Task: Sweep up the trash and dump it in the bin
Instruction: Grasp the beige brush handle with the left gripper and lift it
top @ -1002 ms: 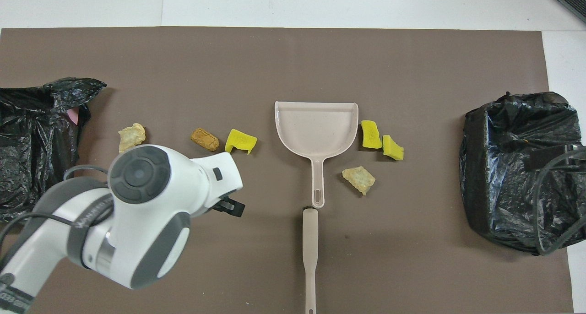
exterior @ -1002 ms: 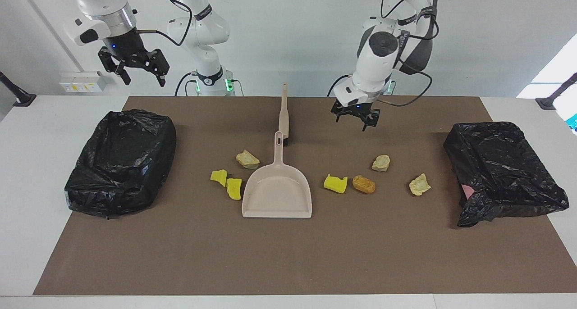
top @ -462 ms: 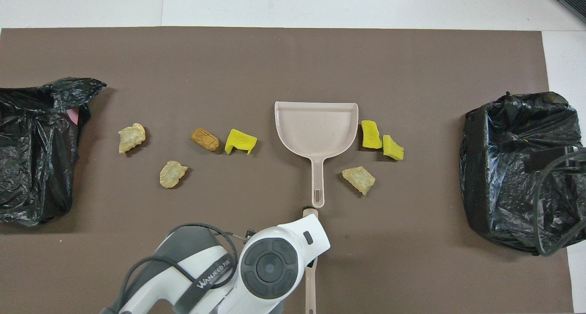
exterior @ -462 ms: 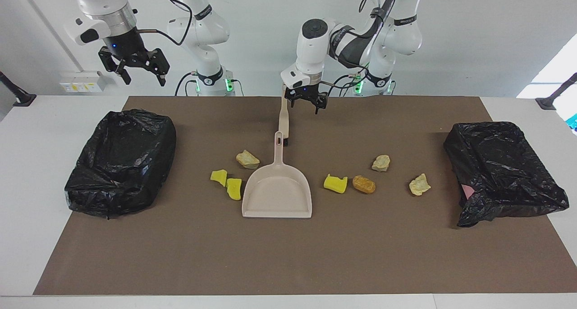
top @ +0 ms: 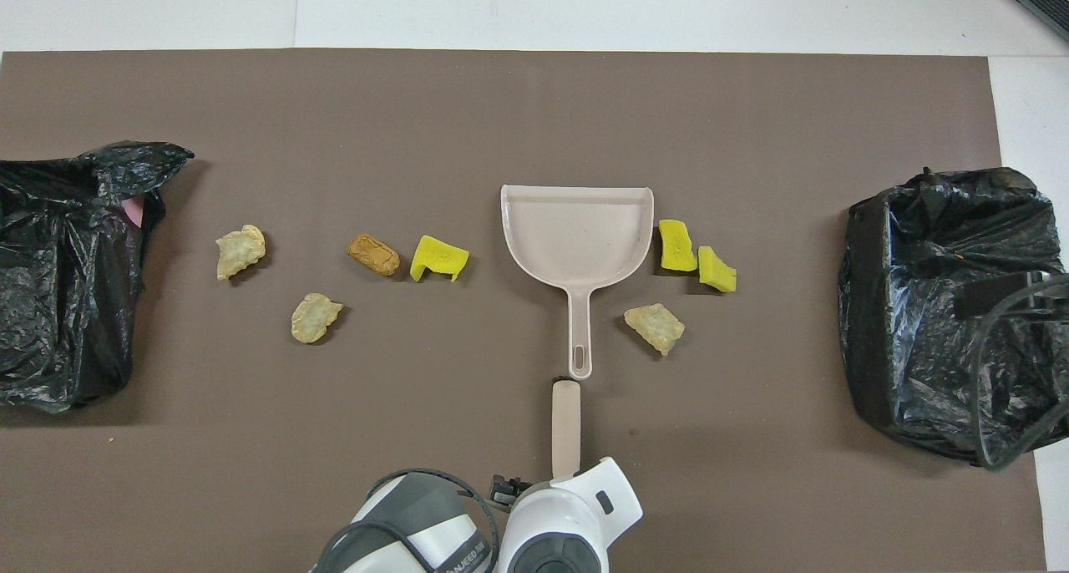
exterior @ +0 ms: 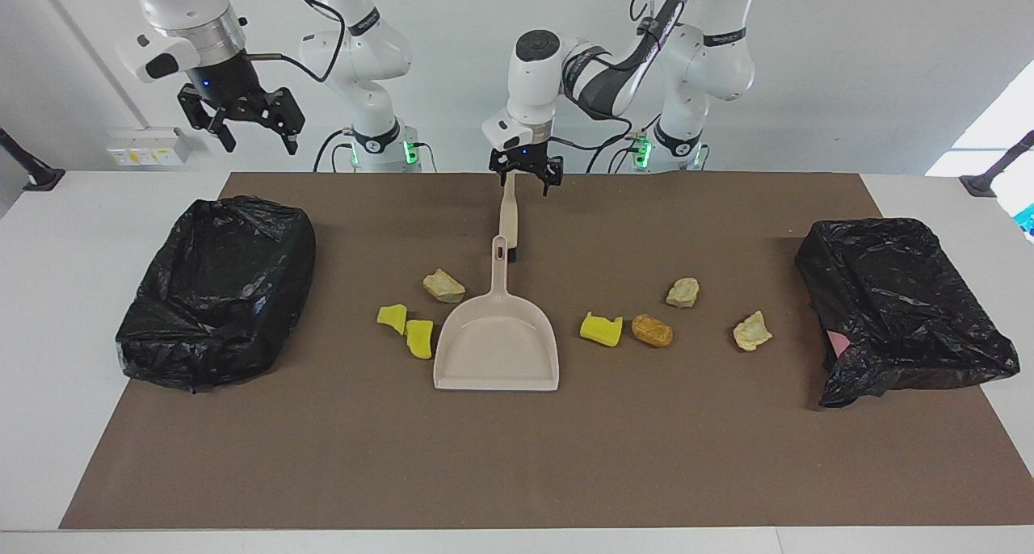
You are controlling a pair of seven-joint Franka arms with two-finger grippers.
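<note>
I should continue to move gently toward the end of the handle until my left gripper's fingers close, because those open fingers are on both sides of the beige brush's handle (exterior: 510, 191) and clear of the brush's bristles (exterior: 511, 254).
Several small lumps of trash lie on the brown mat around a beige dustpan (exterior: 497, 348) (top: 578, 230): yellow (exterior: 393, 317) (top: 716, 269), beige (exterior: 443, 286) (top: 656, 327) and orange-brown (exterior: 652, 330) (top: 373, 255) among them. A beige brush (exterior: 509, 215) (top: 565, 427) lies in line with the dustpan's handle, nearer the robots. My left gripper (exterior: 523, 181) is open over the robots' end of the brush handle, jaws on either side of it. The overhead view hides it under its white wrist (top: 572, 523). My right gripper (exterior: 257, 138) waits open, raised high.
A bin lined with a black bag (exterior: 218, 287) (top: 935, 306) stands at the right arm's end of the mat. A second such bin (exterior: 897, 304) (top: 58, 272) stands at the left arm's end. The brown mat (exterior: 517, 457) covers most of the white table.
My left arm has swung from over the trash lumps at its own end back toward the robots, and its gripper now hangs over the brush handle's end. The right arm has stayed put.
</note>
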